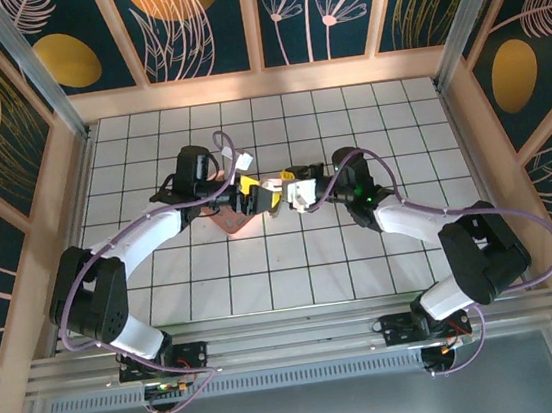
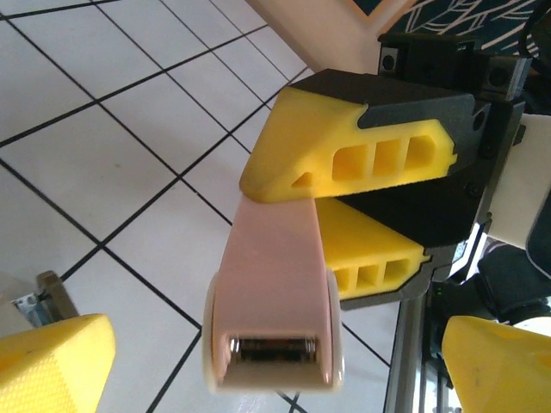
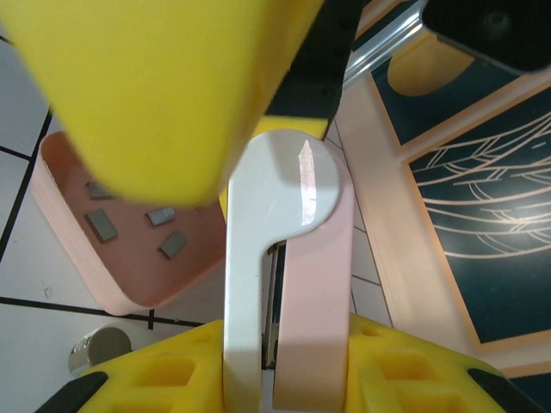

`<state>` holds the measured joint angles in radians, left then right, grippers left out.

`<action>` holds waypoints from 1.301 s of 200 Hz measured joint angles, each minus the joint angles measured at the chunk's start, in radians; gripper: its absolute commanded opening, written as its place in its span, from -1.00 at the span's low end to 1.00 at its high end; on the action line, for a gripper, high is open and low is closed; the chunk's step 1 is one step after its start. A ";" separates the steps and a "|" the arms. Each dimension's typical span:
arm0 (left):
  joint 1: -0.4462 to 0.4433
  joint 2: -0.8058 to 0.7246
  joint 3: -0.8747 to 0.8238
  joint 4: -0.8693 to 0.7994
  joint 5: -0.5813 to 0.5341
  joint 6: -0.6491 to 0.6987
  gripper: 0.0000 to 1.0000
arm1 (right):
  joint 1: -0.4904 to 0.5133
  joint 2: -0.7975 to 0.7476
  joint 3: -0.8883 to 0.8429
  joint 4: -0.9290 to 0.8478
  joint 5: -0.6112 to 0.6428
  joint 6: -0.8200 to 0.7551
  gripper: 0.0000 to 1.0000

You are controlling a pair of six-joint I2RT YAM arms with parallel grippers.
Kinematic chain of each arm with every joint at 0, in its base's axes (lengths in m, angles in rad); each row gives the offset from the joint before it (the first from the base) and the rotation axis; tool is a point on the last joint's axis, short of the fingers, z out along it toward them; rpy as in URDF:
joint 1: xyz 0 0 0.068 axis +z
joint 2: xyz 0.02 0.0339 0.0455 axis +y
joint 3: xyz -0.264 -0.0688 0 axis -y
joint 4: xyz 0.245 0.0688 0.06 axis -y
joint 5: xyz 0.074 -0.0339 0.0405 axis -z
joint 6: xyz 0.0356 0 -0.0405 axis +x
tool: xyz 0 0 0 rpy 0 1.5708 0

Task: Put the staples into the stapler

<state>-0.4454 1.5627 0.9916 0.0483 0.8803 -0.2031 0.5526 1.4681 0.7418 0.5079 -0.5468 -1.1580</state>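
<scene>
My left gripper should take hold of the stapler's hinge end (image 3: 288, 179) before my right gripper grips the base's sides, because my right gripper is pinching the stapler's pink top against the white base.
My right gripper (image 3: 284, 379) is shut on the stapler (image 3: 288, 258), a small pink and whitish body standing up between its yellow fingers (image 3: 155, 379). In the left wrist view the stapler (image 2: 275, 292) points at the camera, with its metal mouth (image 2: 274, 348) showing. My left gripper (image 2: 275, 383) is open, its fingertips (image 2: 52, 361) on either side of the stapler's end and clear of it. Several staples (image 3: 102, 224) lie in the pink tray (image 3: 77, 258). From above, both grippers (image 1: 255, 201) (image 1: 298, 194) meet just to the right of the tray (image 1: 238, 223).
The white tiled table (image 1: 293, 265) is fenced by wooden-framed walls (image 1: 260, 77). A small silvery round object (image 3: 99, 348) lies on the tiles near the tray. The small silvery round object (image 2: 34, 301) shows at the left edge of the left wrist view.
</scene>
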 measured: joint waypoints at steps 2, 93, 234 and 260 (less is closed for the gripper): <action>0.000 0.000 0.000 0.000 0.001 0.000 0.89 | 0.001 -0.001 0.000 0.000 0.000 0.000 -0.36; -0.003 0.003 0.011 0.004 0.014 0.031 0.22 | 0.019 -0.008 0.005 -0.015 0.023 -0.019 -0.36; -0.002 -0.040 0.007 0.022 -0.012 0.228 -1.00 | -0.012 -0.108 -0.001 -0.068 -0.030 0.130 0.44; -0.002 -0.054 0.007 0.023 0.021 0.336 -1.00 | -0.108 -0.194 -0.032 -0.083 -0.148 0.298 0.46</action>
<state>-0.4473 1.5085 0.9985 0.0715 0.9012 0.1333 0.4442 1.2743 0.7101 0.4252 -0.6952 -0.8600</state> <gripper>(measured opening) 0.169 0.727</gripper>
